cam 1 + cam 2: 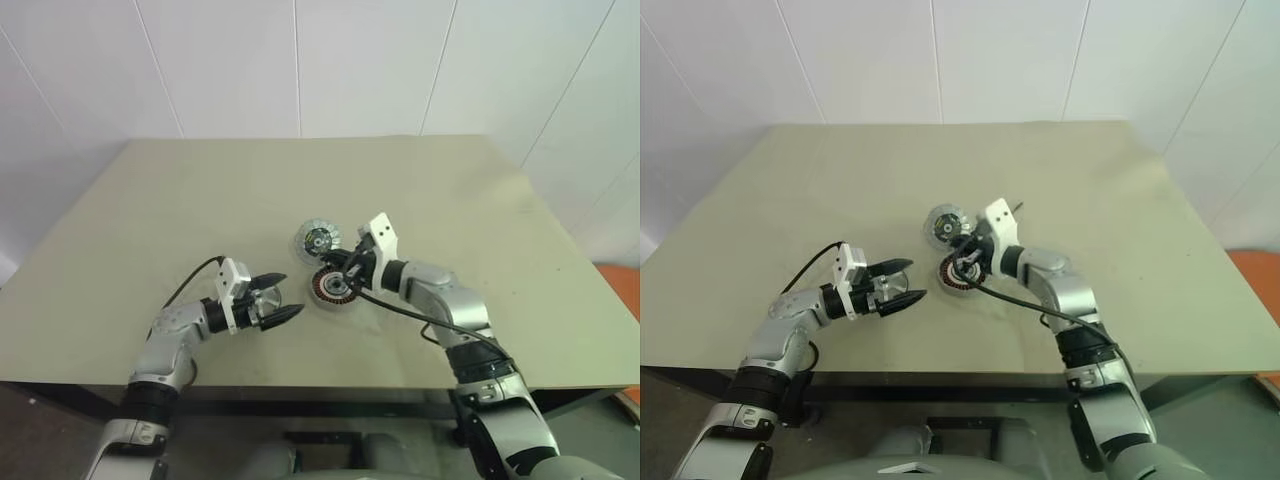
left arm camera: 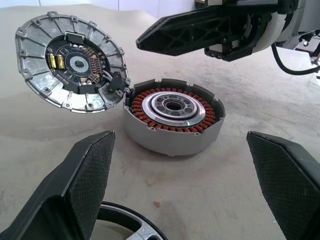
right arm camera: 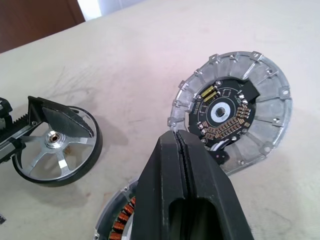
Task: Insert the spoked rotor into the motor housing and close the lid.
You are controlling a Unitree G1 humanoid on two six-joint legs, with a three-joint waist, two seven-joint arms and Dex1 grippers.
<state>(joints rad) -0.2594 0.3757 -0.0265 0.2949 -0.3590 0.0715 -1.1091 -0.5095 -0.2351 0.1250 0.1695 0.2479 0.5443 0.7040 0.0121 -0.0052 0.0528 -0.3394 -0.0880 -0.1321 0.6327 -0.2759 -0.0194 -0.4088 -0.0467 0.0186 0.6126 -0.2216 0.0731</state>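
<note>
I expect the spoked rotor's rim (image 2: 134, 216) to go down around the copper windings until it is nearly flush when I insert the rotor, because there is a gap all around the windings inside the housing.
The motor housing (image 2: 172, 117), a silver cup ringed with copper windings, sits near the middle of the table. The lid (image 2: 70, 62) rests tilted beside it with its dark circuit side showing, joined to the housing at one edge. The spoked rotor (image 3: 54, 141) lies flat on the table left of the housing. My left gripper (image 1: 290, 295) stands open and level, its fingers on either side of the rotor and pointing at the housing. My right gripper (image 3: 177, 135) is shut with nothing in it and hovers just above the housing's rim, near the lid.
The beige table (image 1: 200, 200) is bare around the parts, with free room on every side. A black cable (image 1: 400, 310) trails along my right arm. White wall panels stand behind the table's far edge.
</note>
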